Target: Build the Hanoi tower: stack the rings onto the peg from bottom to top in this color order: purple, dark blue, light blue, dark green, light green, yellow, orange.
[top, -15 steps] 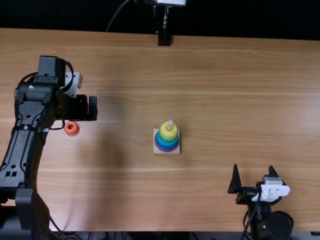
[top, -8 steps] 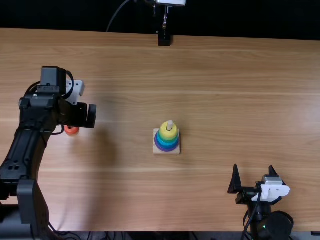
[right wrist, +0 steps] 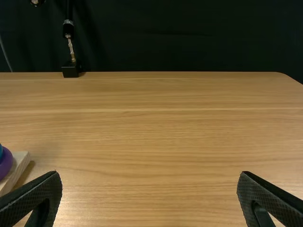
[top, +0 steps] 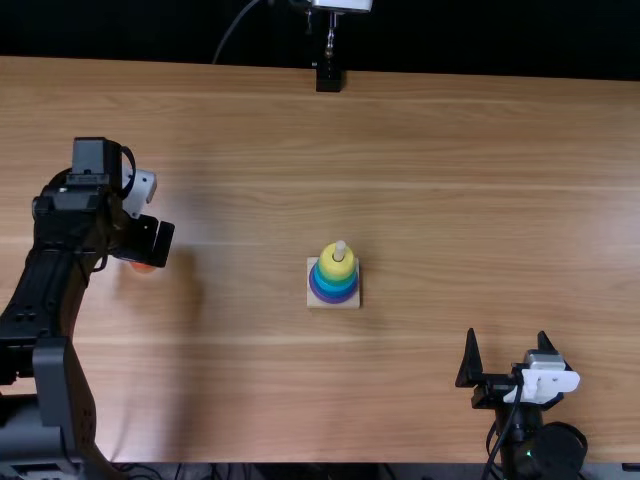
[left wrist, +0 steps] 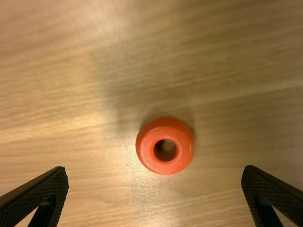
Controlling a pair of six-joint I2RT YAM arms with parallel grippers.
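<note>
My gripper will lower the orange ring (left wrist: 165, 145), which will slide over the peg's tip (top: 340, 248) and leave that tip showing, since it stands above the yellow ring.
At the left of the top view, my left gripper (top: 148, 240) hangs over the orange ring (top: 143, 267), partly covering it. In the left wrist view the orange ring (left wrist: 165, 146) lies flat on the table, between and beyond the spread fingers of my left gripper (left wrist: 155, 196), which is open and empty. The wooden base (top: 333, 303) at mid-table carries a peg (top: 340, 251) stacked with rings, purple lowest, blue and green tones above, and the yellow ring (top: 337, 265) uppermost. My right gripper (top: 508, 362) stands open and empty near the front right; the right wrist view shows the same gripper (right wrist: 149, 198).
A black stand (top: 328, 78) with a metal joint is at the table's far edge. In the right wrist view, the base's corner (right wrist: 18, 163) and the purple ring (right wrist: 4, 163) show at the left edge. Bare wood (top: 230, 350) lies between the left arm and the base.
My left gripper has come toward the near edge and slightly left, now covering most of the orange ring. The right arm and the ring stack have stayed still.
</note>
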